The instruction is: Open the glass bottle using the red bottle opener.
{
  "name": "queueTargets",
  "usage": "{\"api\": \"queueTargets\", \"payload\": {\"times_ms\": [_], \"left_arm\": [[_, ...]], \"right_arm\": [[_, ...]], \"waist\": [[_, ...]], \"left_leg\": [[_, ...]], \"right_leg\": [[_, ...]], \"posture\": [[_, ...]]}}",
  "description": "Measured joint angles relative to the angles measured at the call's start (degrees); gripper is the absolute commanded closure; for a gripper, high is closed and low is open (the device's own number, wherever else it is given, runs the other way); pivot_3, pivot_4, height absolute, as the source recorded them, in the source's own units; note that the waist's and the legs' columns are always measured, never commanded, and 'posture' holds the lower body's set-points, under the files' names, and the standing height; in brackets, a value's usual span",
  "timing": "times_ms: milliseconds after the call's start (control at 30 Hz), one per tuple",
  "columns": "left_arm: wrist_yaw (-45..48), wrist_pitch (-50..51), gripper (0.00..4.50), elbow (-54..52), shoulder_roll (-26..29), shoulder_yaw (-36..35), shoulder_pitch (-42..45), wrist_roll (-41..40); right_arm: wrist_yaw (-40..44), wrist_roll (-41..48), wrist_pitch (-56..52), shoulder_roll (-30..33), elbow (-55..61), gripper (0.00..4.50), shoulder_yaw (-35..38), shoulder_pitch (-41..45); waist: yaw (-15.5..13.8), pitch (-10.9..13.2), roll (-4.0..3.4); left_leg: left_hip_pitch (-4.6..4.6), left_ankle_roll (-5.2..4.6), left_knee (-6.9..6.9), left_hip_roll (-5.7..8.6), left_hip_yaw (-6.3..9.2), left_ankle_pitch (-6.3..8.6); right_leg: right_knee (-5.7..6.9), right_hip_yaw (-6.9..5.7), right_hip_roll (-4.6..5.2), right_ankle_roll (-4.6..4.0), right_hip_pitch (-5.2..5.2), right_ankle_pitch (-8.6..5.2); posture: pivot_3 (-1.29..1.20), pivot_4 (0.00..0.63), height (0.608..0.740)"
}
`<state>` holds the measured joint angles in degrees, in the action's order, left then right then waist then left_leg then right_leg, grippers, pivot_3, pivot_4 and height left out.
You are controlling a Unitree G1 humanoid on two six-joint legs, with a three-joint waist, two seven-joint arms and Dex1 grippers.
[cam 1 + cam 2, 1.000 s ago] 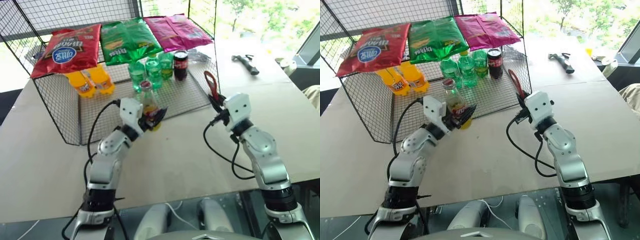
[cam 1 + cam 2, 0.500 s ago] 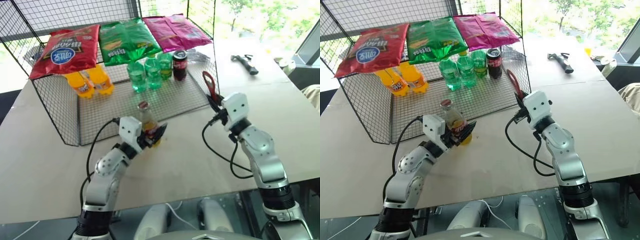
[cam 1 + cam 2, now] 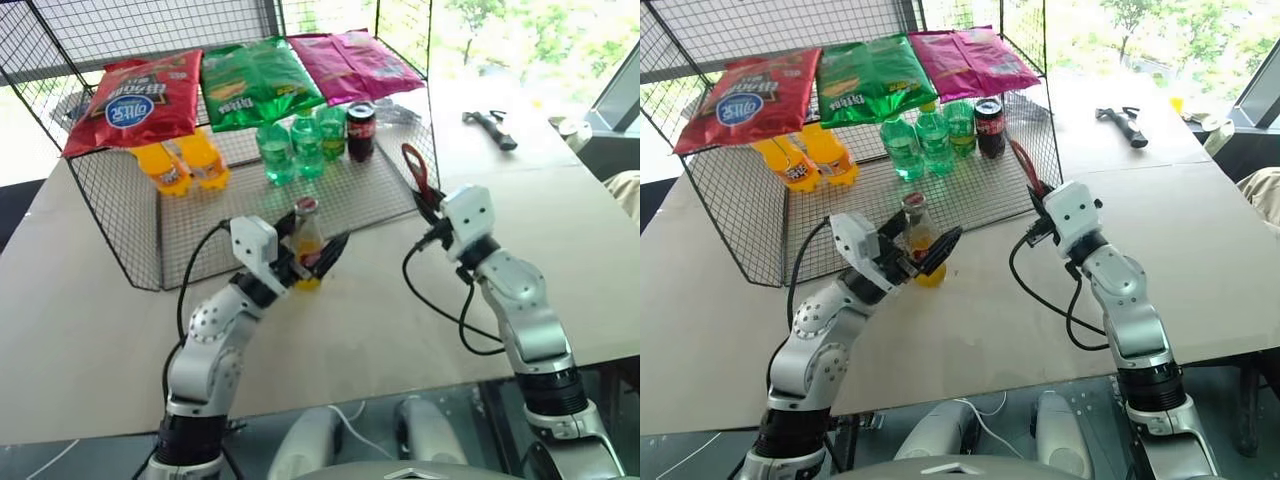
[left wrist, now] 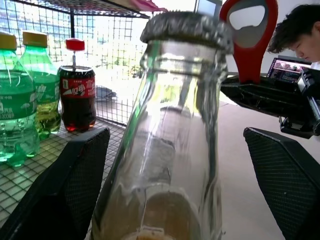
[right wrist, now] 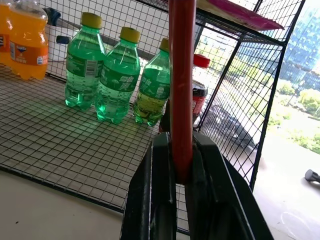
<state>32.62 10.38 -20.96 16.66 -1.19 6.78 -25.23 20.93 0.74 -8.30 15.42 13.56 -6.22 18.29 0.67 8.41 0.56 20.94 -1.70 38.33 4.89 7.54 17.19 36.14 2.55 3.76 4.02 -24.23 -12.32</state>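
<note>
The glass bottle [image 3: 308,240] is standing loose between the left gripper's fingers, so next the left gripper closes tight on it before the right gripper tips the upright opener over the cap [image 3: 306,205].
The glass bottle [image 3: 306,238] stands upright on the table just in front of the wire rack, with yellow drink in its base and its metal cap [image 4: 187,27] on. My left gripper [image 3: 314,260] is open, one black finger [image 4: 70,185] on each side of the bottle with a gap on both sides. To the right, my right gripper [image 3: 432,212] is shut on the handle of the red bottle opener [image 3: 416,172]. The opener points up and away, its looped head [image 4: 248,30] well to the right of the bottle.
The wire rack [image 3: 130,270] holds green bottles [image 3: 290,145], orange bottles [image 3: 185,160] and a cola bottle [image 3: 361,130], with snack bags [image 3: 250,80] on top. A dark hammer [image 3: 490,127] lies at the table's far right. A person [image 4: 295,30] sits beyond the table.
My left gripper's fingers have spread off the bottle, and the hand has drawn back slightly and risen. The bottle stands on its own. The right arm and the opener have stayed put.
</note>
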Motion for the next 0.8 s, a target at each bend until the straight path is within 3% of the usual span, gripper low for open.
{"api": "queueTargets", "payload": {"times_ms": [467, 567, 667, 800], "left_arm": [[-1.50, -1.16, 0.07, -0.65, 1.87, -0.54, -1.39, 2.75], [-1.62, -1.37, 0.93, -0.81, 1.78, -0.54, -2.15, 2.72], [-1.82, -1.56, 2.27, -0.80, 1.41, -0.67, -2.60, 2.60], [-1.80, -1.61, 2.28, -0.80, 1.27, -0.63, -2.63, 2.65]], "right_arm": [[0.50, -0.04, 0.95, -0.01, -0.70, 4.50, -0.23, 0.00], [0.74, -0.04, 1.03, -0.01, -0.93, 4.50, -0.23, 0.00], [1.06, -0.04, 1.05, -0.03, -1.06, 4.50, -0.26, 0.01], [1.16, -0.04, 1.07, -0.04, -1.06, 4.50, -0.31, 0.02]], "waist": [[-0.02, 0.00, 0.00], [0.01, 0.00, 0.00], [-0.10, 0.00, 0.00], [-0.08, 0.00, 0.00]], "left_leg": [[-0.02, 0.00, -0.02, 0.00, -0.01, 0.00], [-0.02, 0.00, -0.02, 0.00, -0.01, 0.00], [-0.02, 0.00, -0.01, 0.00, 0.00, 0.00], [-0.02, 0.00, -0.01, 0.00, 0.00, 0.00]], "right_leg": [[0.00, 0.02, -0.02, 0.00, 0.00, 0.00], [-0.01, 0.02, -0.01, 0.00, 0.00, 0.00], [-0.01, 0.00, -0.01, 0.00, 0.00, 0.00], [-0.01, 0.01, -0.01, 0.00, 0.00, 0.00]], "posture": [[0.00, 0.150, 0.740], [0.00, 0.150, 0.740], [0.00, 0.150, 0.740], [0.00, 0.150, 0.740]]}}
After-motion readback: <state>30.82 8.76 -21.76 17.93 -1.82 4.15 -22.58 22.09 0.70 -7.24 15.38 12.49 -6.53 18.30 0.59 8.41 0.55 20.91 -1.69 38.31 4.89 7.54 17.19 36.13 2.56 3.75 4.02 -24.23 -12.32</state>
